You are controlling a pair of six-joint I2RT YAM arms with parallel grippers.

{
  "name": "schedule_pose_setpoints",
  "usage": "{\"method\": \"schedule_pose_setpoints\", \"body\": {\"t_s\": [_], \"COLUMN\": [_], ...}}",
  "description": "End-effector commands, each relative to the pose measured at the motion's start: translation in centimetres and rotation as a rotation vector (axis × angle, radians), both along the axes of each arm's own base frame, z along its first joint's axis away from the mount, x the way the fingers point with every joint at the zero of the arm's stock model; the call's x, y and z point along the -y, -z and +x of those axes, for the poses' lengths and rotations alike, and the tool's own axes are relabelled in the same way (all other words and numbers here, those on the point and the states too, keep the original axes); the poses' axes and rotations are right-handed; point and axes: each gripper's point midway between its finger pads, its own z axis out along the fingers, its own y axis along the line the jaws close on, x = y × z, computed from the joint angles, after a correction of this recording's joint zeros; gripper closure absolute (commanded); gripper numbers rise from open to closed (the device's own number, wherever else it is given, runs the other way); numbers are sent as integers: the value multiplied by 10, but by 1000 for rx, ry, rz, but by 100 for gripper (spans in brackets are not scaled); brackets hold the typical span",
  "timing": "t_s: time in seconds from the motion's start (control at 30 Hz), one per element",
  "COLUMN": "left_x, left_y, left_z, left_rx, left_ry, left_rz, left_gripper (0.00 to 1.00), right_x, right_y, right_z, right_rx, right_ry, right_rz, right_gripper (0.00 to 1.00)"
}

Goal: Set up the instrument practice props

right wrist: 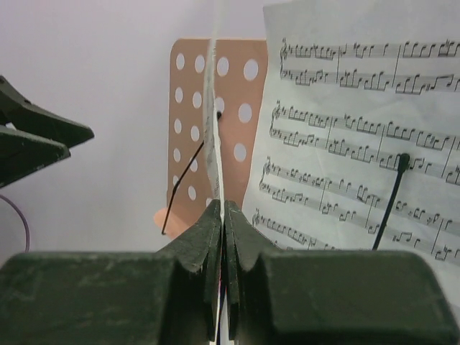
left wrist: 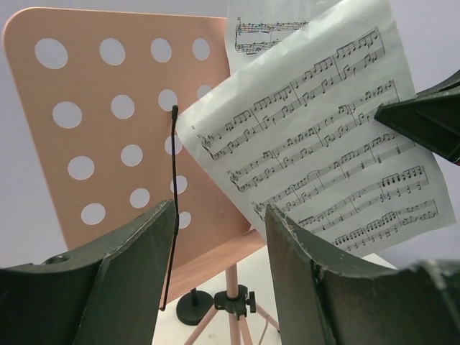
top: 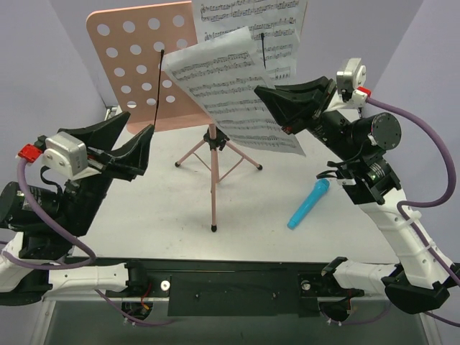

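Note:
I should lift the page upright with my right gripper while my left gripper pulls the wire holder forward (top: pixel 159 88), because the page is slanting with its corner at the wire holder (top: pixel 166 63).
The pink perforated desk (top: pixel 136 65) stands on its pink tripod (top: pixel 213 165) at the back of the table. One sheet-music page (top: pixel 251 29) rests on the desk's right side behind a black wire holder (top: pixel 264 47). My right gripper (top: pixel 259 92) is shut on the edge of the second page (top: pixel 230 93) and holds it tilted in front of the desk. That page shows edge-on in the right wrist view (right wrist: pixel 213 108), pinched at the gripper (right wrist: pixel 221 205). The left wire holder (top: pixel 159 86) lies over bare desk. My left gripper (top: pixel 140 123) is open and empty, left of the tripod (left wrist: pixel 231 302).
A blue toy microphone (top: pixel 309 203) lies on the white table (top: pixel 158 208) at the right, near my right arm. A small black round base (left wrist: pixel 192 305) stands behind the tripod. Grey walls close in the back and sides.

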Motion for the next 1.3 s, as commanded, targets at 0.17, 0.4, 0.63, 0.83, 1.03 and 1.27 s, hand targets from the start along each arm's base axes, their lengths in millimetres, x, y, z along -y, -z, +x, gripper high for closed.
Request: {"method": "schedule_pose_setpoints", "body": {"t_s": [0.17,0.4,0.63,0.83,1.03,1.27], "left_x": [-7,-3,9,23,15,22], "left_y": [-22,-20,-23,-19,-20,-12], "left_z": [10,15,27,58,76,95], "left_rx": [41,51,42,7,5,-41], "left_ry": [-108,-157,-169,-108,-97,-6], "left_rz": [-112,-113,-83,-32,-33,-59], "left_gripper": [34,33,30,30,30,30], "right_x": [20,29,25,16,15,14], "right_y": [-79,-89,-104,-106,-103,-99], "right_z": [-29,-26,-16,-6,1,12], "right_rx": [176,195,211,206,207,207], "right_ry": [-35,4,-5,-21,9,40], "right_rz": [225,275,346,356,349,360], "right_gripper": [100,100,100,100,100,100]}}
